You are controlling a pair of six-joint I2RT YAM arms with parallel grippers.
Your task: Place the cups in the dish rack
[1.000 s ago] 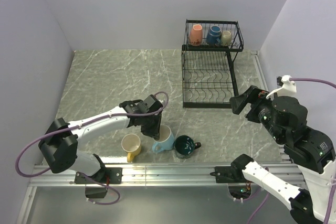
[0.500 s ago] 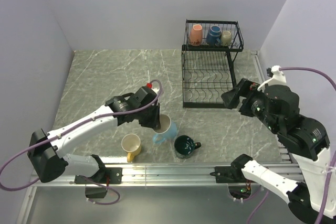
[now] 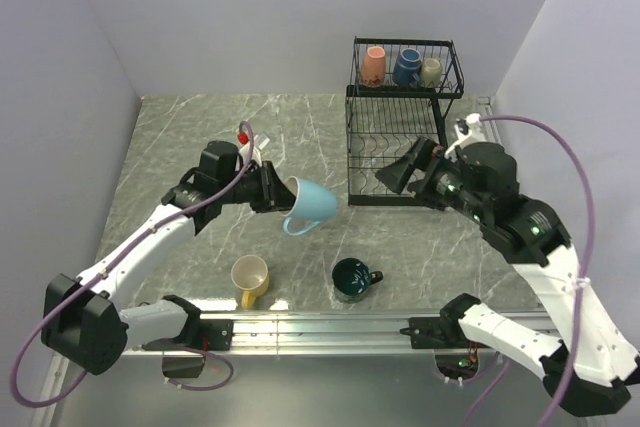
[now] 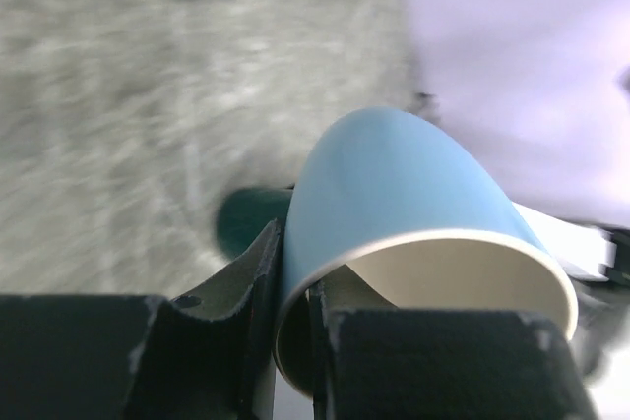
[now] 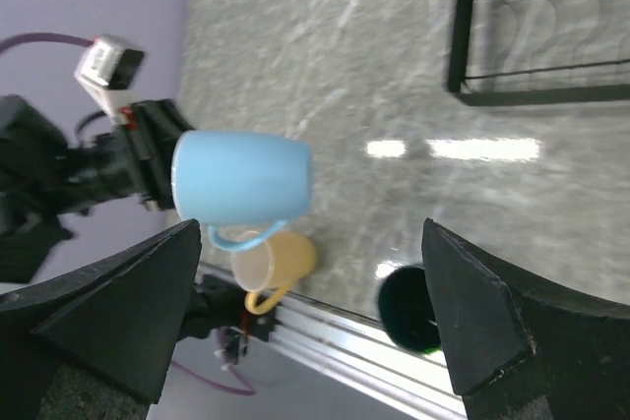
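The robot's left gripper has the light blue cup by its rim (image 3: pixel 291 199), so the right gripper needs to grasp its base (image 3: pixel 332 203) before putting the cup into the lower tray.
My left gripper (image 3: pixel 272 190) is shut on the rim of the light blue cup (image 3: pixel 311 202) and holds it in the air, lying sideways with its handle down; one finger is inside the rim (image 4: pixel 325 322), one outside. The cup also shows in the right wrist view (image 5: pixel 242 187). The yellow cup (image 3: pixel 249 276) and the dark teal cup (image 3: pixel 353 277) stand on the table near the front. The orange-pink (image 3: pixel 373 65), navy (image 3: pixel 406 67) and olive-grey (image 3: pixel 431 71) cups sit in the upper basket of the black dish rack (image 3: pixel 395 152). My right gripper (image 3: pixel 408 169) is open and empty over the rack's lower tray.
The grey marble table (image 3: pixel 200 137) is walled on three sides. A metal rail (image 3: pixel 320 327) runs along the front edge. The rack's lower tray corner shows in the right wrist view (image 5: pixel 541 27).
My left gripper has lifted the light blue cup off the table and carried it up and back, turning it sideways. My right arm has swung left, over the rack's lower tray.
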